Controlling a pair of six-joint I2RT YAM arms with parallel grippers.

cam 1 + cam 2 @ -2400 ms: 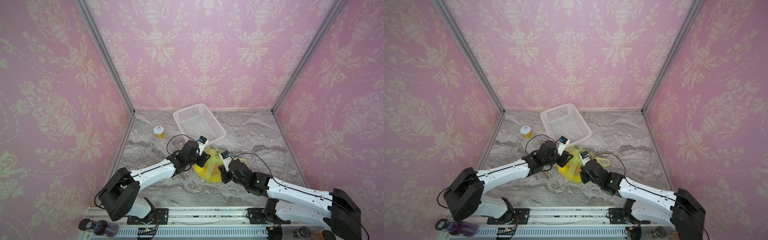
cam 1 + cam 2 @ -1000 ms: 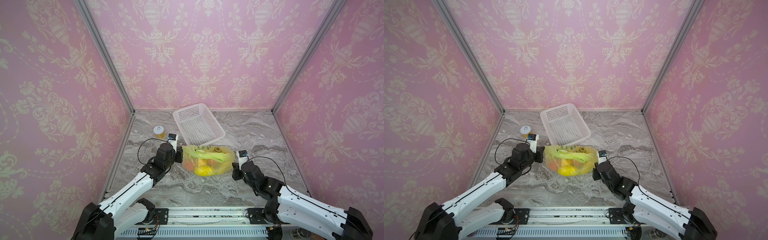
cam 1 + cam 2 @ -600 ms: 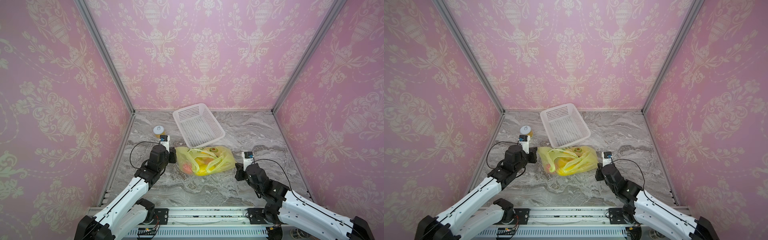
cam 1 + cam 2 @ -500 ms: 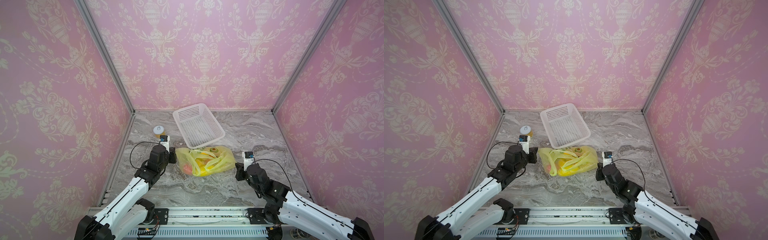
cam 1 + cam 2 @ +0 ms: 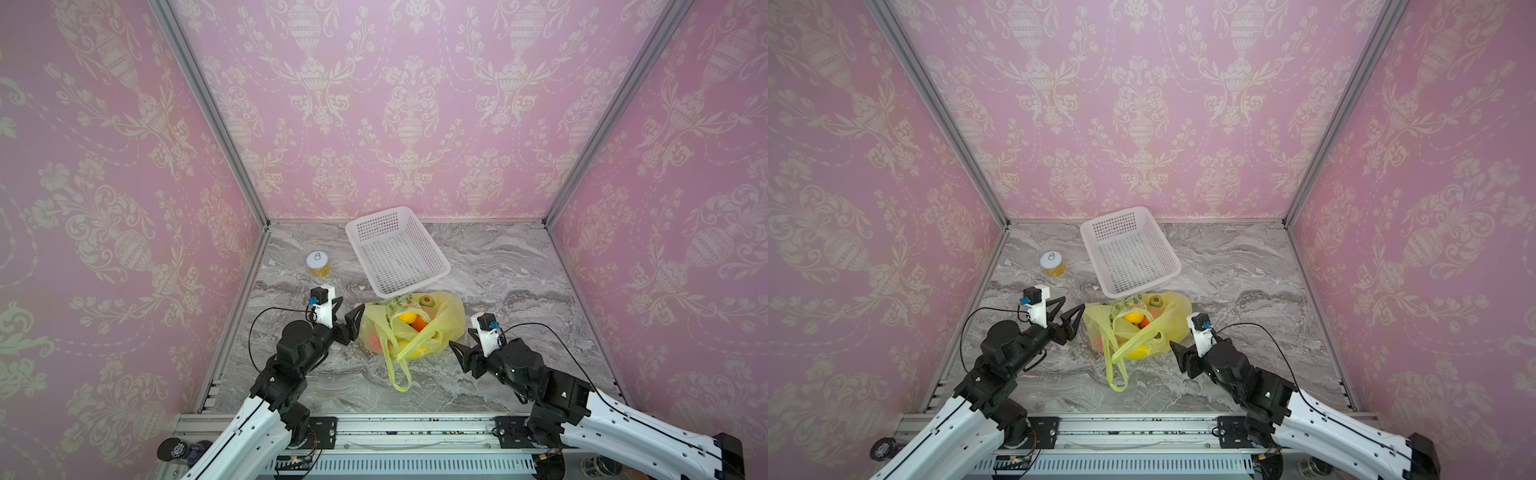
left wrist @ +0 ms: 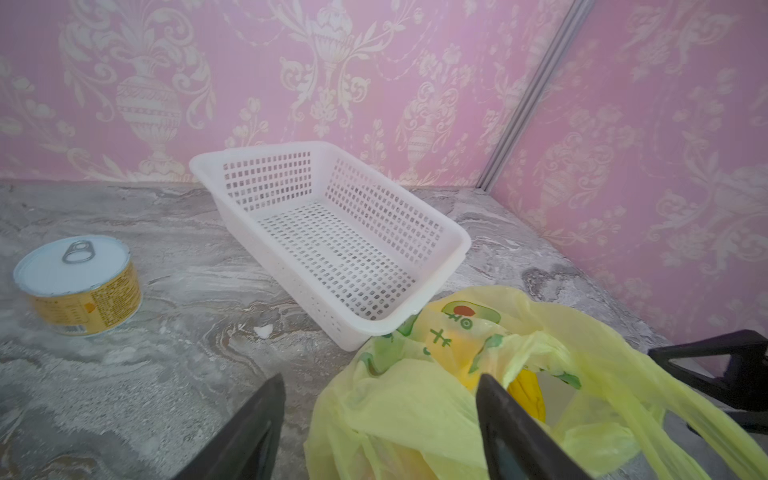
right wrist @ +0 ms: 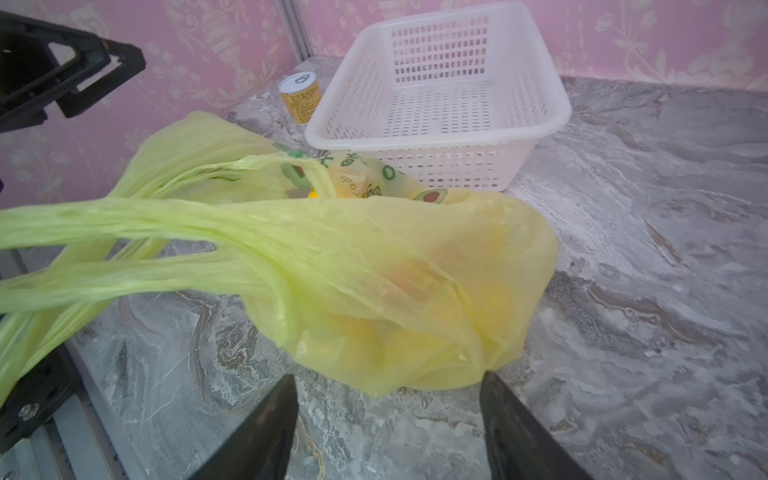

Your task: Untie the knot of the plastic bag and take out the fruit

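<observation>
The robot should now move toward the handle's base (image 5: 432, 326) until its right gripper's fingers close there, as the plastic bag's near handle (image 5: 415, 344) slants loose next to those open fingers.
The yellow-green plastic bag (image 5: 446, 318) (image 5: 1173, 318) lies on the marble table, its mouth gaping. Fruit shows inside, an orange (image 5: 408, 318) (image 5: 1133, 318) uppermost. The two loop handles (image 5: 395, 370) (image 7: 124, 232) trail loose toward the front; no knot shows in any view. My left gripper (image 5: 350, 305) (image 5: 1072, 303) (image 6: 380, 378) is open at the bag's left edge, one finger by the plastic, gripping nothing. My right gripper (image 5: 460, 338) (image 5: 1179, 338) (image 7: 388, 376) is open just off the bag's front right, bare table between its fingers.
A white perforated basket (image 5: 397, 253) (image 6: 332, 232) stands right behind the bag, touching it. A small yellow can with a white lid (image 5: 319, 264) (image 6: 79, 286) sits at the back left. Pink walls close three sides; a metal rail (image 5: 374, 424) runs along the front.
Both grippers have opened and let go of the handles they held stretched apart. The bag has slumped with its mouth open, and the handles have dropped toward the front.
</observation>
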